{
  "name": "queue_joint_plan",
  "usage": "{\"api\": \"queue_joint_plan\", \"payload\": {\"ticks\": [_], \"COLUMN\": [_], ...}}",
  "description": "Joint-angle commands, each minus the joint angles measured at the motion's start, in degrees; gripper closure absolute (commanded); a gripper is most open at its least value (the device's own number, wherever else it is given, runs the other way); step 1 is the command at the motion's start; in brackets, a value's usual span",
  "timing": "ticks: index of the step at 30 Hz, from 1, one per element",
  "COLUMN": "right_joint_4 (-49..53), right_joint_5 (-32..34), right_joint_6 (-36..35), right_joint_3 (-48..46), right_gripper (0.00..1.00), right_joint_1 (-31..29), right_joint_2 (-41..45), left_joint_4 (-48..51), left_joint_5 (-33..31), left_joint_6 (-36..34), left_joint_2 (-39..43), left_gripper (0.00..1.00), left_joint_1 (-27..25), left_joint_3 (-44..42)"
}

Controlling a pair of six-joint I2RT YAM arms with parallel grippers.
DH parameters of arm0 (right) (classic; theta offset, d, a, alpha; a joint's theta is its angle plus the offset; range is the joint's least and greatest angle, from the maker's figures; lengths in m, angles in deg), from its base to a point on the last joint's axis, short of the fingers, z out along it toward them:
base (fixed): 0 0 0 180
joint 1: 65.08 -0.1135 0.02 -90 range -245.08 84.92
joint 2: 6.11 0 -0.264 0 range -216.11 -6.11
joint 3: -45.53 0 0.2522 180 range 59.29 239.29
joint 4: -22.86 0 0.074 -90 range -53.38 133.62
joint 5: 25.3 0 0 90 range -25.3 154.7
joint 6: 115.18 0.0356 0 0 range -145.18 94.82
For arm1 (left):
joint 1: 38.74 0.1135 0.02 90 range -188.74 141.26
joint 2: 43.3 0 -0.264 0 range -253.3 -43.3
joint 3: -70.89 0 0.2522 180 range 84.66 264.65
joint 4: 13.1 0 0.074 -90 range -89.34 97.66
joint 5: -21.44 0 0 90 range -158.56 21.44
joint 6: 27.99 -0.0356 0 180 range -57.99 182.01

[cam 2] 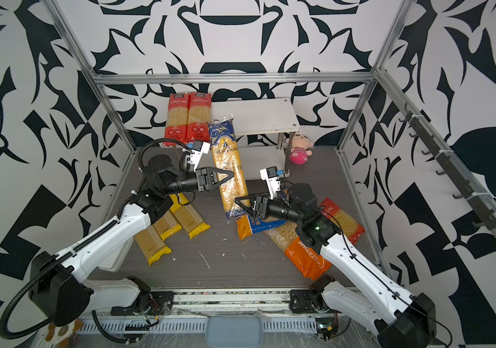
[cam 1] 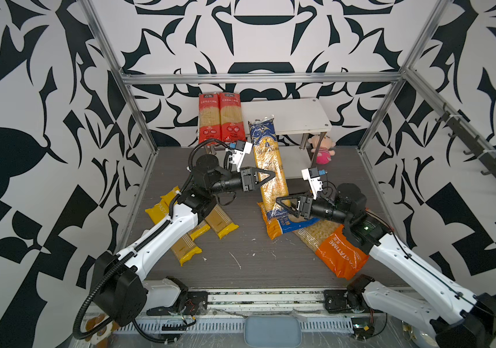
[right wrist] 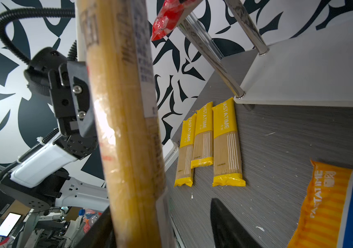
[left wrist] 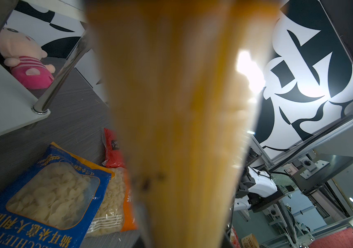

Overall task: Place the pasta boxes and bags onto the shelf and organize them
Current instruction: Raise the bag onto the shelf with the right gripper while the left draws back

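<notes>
My right gripper should grip the dark blue pack by its lower end (cam 1: 275, 208) and put it down beside the red packs, because my left gripper is holding the dark blue pack's middle (cam 1: 270, 169) from the red packs' side.
My left gripper (cam 1: 271, 177) is shut on the middle of a dark blue spaghetti pack (cam 1: 266, 150) and holds it off the floor, top end tilted toward the shelf (cam 1: 296, 116). That pack (left wrist: 182, 107) fills the left wrist view. My right gripper (cam 1: 280, 202) stands open around the pack's lower end; in the right wrist view the pack (right wrist: 128, 128) lies against one finger, with a wide gap to the other. Two red packs (cam 1: 219, 120) rest at the shelf's left end. Three yellow packs (cam 1: 195, 229) lie under my left arm. A blue bag (cam 1: 286, 224), orange bag (cam 1: 337, 253) and red bag (cam 2: 343, 220) lie by my right arm.
A pink plush doll (cam 1: 322, 149) sits by the shelf's right front post. Aluminium frame posts (cam 1: 138, 114) stand at the back corners. A dark rail of hooks (cam 1: 482, 150) runs along the right wall. Small white crumbs dot the grey floor (cam 1: 240, 259).
</notes>
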Motion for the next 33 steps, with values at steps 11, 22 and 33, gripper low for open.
{"api": "queue_joint_plan", "payload": {"ticks": [11, 22, 33], "right_joint_4": [-22.37, -16.79, 1.77], "right_joint_5": [-3.04, -6.89, -7.14], "right_joint_6": [8.36, 14.61, 16.69], "right_joint_3": [3.20, 24.06, 48.41], "right_gripper": [0.88, 0.99, 1.00], "right_joint_1": [1.24, 5.41, 8.70], "right_joint_2": [-5.39, -16.52, -32.60], "left_joint_4": [-4.51, 6.25, 24.90], "left_joint_5": [-0.50, -1.93, -10.18], "left_joint_6": [4.63, 3.89, -7.15], "left_joint_2": [-1.90, 5.04, 20.33], "left_gripper": [0.65, 0.32, 0.27], "left_joint_1": [4.98, 11.11, 12.39], "left_joint_3": [8.27, 4.98, -3.29]}}
